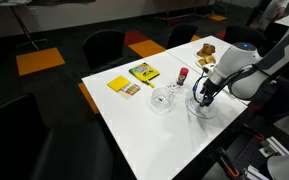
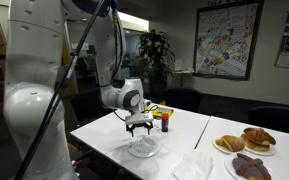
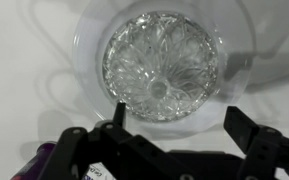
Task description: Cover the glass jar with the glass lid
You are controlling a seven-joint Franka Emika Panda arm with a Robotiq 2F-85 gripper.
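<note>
My open gripper is above the glass lid's far rim and has yet to reach the centre knob. I should move back toward my base and close on the knob before I lift.
A round cut-glass piece with a small centre knob, which I take for the glass lid, lies inside a wider shallow whitish dish directly under my gripper. The gripper is open and empty, its fingers just above the far rim. In both exterior views the gripper hovers low over this dish. The small clear glass jar stands apart beside it on the white table.
On the table are a yellow box, a yellow pad, a small red-capped bottle and plates of pastries. A crumpled napkin lies near the front. Chairs surround the table.
</note>
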